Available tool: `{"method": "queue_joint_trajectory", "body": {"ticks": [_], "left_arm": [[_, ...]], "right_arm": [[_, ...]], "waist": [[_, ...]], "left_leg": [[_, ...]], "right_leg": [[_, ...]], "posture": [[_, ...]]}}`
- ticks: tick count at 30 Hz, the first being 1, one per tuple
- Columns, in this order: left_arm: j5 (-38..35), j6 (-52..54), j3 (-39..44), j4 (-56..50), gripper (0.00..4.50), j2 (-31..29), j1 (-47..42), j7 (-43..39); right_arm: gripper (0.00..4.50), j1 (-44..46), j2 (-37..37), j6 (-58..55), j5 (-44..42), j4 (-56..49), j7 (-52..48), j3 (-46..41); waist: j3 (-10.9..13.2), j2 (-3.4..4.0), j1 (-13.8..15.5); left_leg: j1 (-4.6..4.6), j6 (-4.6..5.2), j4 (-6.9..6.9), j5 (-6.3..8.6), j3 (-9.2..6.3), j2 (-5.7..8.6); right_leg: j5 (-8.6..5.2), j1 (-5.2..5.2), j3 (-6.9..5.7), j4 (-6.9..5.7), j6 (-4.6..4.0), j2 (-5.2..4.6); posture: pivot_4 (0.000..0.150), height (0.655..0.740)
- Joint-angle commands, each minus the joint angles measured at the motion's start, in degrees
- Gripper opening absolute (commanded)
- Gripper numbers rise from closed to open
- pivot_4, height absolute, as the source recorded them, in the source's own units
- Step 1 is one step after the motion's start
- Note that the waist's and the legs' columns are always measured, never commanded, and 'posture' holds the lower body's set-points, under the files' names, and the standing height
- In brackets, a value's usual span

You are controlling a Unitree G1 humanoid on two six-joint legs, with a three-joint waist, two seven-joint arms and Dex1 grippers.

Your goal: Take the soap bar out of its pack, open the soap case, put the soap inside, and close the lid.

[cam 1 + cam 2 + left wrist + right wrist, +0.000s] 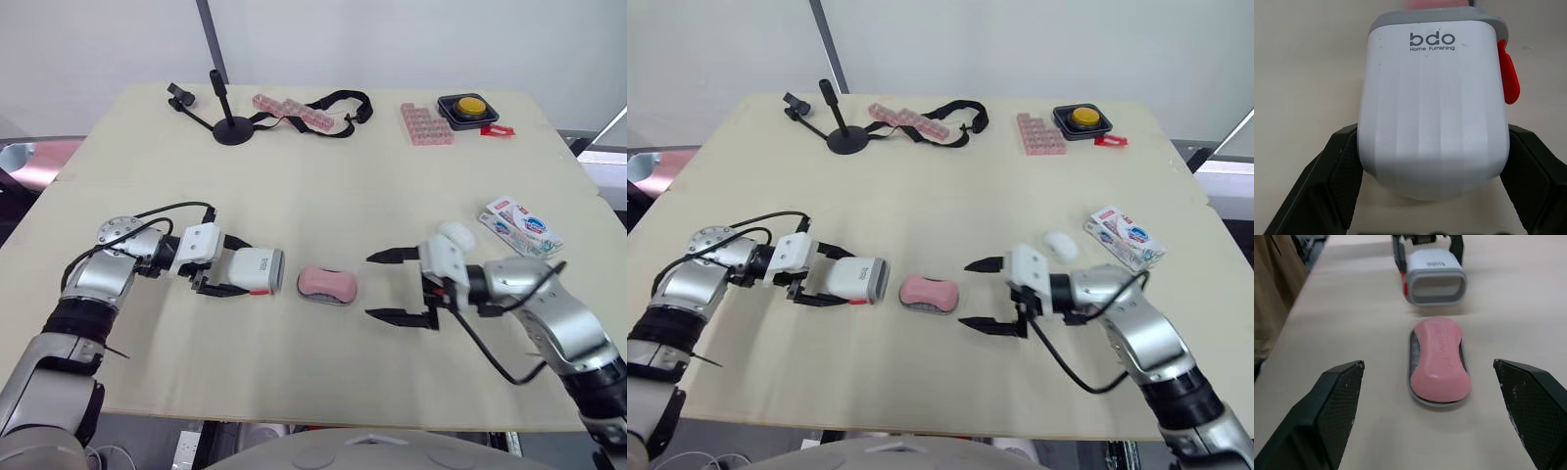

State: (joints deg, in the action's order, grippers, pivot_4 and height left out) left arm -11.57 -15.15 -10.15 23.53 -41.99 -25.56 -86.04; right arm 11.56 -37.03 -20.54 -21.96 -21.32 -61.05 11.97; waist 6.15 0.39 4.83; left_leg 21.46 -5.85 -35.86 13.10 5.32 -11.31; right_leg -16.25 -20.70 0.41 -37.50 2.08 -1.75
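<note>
The grey tray's rim (1414, 354) reaches out beyond the soap's waist, so the tray (323, 300) will slide into the case body together with the soap when I push.
A pink soap bar (327, 283) lies on the grey tray of the soap case (1413, 394) at the middle of the table. My left gripper (233, 277) is shut on the white case body (253, 270), which has a grey rim and a red tab (1508, 73); its open mouth faces the soap, a short gap to its left. My right gripper (399, 287) stands open just right of the soap, its fingers (1334, 401) spread wide with nothing between them. The opened soap pack (521, 226) lies at the right edge.
A small white object (1059, 244) rests beside the pack. At the back stand a black stand (228, 122), pink blocks (294, 112) with a black strap, more pink blocks (424, 123) and a yellow button box (468, 107). The table's front edge runs close below both arms.
</note>
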Motion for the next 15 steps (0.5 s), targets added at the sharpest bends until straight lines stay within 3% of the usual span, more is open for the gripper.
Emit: {"method": "queue_joint_trajectory", "body": {"ticks": [1, 15], "left_arm": [[-1.76, 0.25, 2.10, -2.78, 3.44, -1.34, 1.52, -0.25], [-1.64, 2.46, 2.28, -6.83, 3.44, -0.94, 4.09, 1.40]], "right_arm": [[4.50, 4.51, 2.13, -5.62, 3.02, -3.05, 4.11, 4.74], [4.50, 13.86, 9.45, -13.78, 12.08, 2.77, 10.11, 15.41]], "waist": [[0.00, 0.00, -0.23], [0.01, 0.02, -0.35]], "left_leg": [[-0.01, 0.00, 0.01, 0.00, 0.00, 0.01], [-0.01, -0.07, 0.07, -0.01, 0.02, -0.02]], "right_leg": [[0.00, 0.00, 0.01, 0.00, 0.00, 0.00], [0.00, -0.05, 0.02, -0.06, 0.00, 0.04]], "posture": [[0.150, 0.7400], [0.150, 0.7400]]}}
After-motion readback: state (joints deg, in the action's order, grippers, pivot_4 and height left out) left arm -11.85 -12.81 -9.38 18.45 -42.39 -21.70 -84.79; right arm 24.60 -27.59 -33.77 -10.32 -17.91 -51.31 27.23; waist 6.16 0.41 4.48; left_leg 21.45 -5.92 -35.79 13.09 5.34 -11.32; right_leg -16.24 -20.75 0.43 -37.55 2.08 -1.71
